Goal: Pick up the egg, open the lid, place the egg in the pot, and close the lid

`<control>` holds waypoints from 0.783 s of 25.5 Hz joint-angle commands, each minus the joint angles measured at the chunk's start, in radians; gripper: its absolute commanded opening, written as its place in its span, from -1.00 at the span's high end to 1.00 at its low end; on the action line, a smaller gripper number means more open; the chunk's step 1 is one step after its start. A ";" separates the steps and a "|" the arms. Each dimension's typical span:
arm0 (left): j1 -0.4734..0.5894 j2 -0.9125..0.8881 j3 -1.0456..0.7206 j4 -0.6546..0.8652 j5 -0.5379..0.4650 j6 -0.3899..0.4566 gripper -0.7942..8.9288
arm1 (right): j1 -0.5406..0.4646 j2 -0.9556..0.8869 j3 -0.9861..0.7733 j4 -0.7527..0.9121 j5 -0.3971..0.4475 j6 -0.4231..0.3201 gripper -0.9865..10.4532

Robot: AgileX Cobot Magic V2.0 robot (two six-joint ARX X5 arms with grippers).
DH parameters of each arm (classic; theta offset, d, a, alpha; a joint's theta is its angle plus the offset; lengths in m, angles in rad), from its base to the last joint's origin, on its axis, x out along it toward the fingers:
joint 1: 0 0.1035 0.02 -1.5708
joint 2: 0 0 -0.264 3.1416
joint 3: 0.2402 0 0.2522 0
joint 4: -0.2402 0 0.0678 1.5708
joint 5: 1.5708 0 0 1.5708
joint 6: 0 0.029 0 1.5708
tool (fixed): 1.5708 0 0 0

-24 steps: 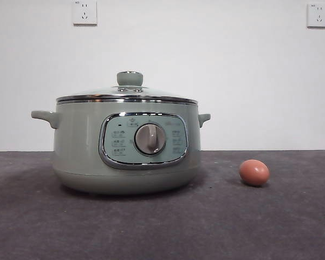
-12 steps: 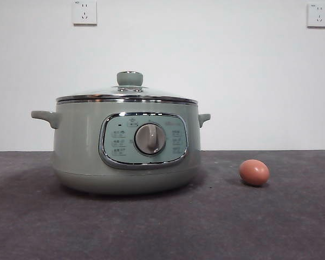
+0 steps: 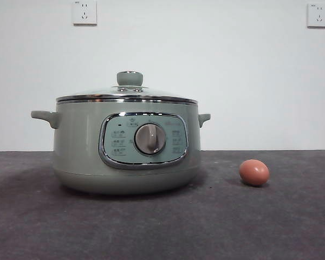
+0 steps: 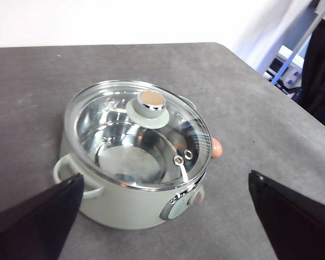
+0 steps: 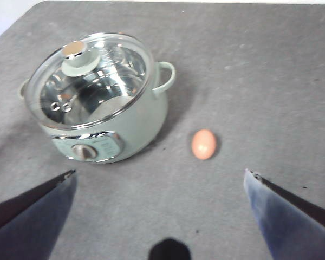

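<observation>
My gripper will bring the glass lid [image 3: 102, 93] off the pot in one piece when it lifts the knob, because the metal rim [image 4: 127, 83] goes round as an unbroken ring.
The pale green pot [image 3: 86, 146] stands left of centre on the dark table, its dial facing the front camera. The glass lid [image 3: 127, 93] sits shut on it, green knob upright. The brown-orange egg [image 3: 254, 173] lies on the table to the pot's right, apart from it. In the right wrist view, the right gripper [image 5: 160, 187] is open high above the table, with the egg [image 5: 203, 144] and pot [image 5: 135, 127] below. In the left wrist view, the left gripper [image 4: 165, 200] is open high above the pot [image 4: 124, 203] and lid [image 4: 114, 135]; the egg [image 4: 216, 148] peeks out behind the pot.
Two wall sockets [image 3: 84, 12] are on the white wall behind. The table's edge and a dark stand [image 4: 319, 65] show beyond it in the left wrist view. Bare grey table surface [image 3: 233, 222] surrounds the pot and egg.
</observation>
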 commanded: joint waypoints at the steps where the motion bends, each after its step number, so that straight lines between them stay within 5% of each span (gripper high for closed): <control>1: -0.026 0.049 0.025 0.040 0.005 0.010 -0.46 | 0.000 0.021 0.003 0.012 -0.033 -0.006 -0.22; 5: -0.109 0.223 0.106 0.112 -0.012 0.029 -0.46 | 0.000 0.079 0.003 0.015 -0.048 -0.006 -0.22; 13: -0.311 0.653 0.354 0.130 -0.251 0.179 -0.46 | 0.000 0.170 0.003 0.019 -0.089 -0.003 -0.22; 20: -0.402 0.908 0.470 0.172 -0.335 0.211 -0.46 | 0.000 0.175 0.003 0.018 -0.089 -0.003 -0.22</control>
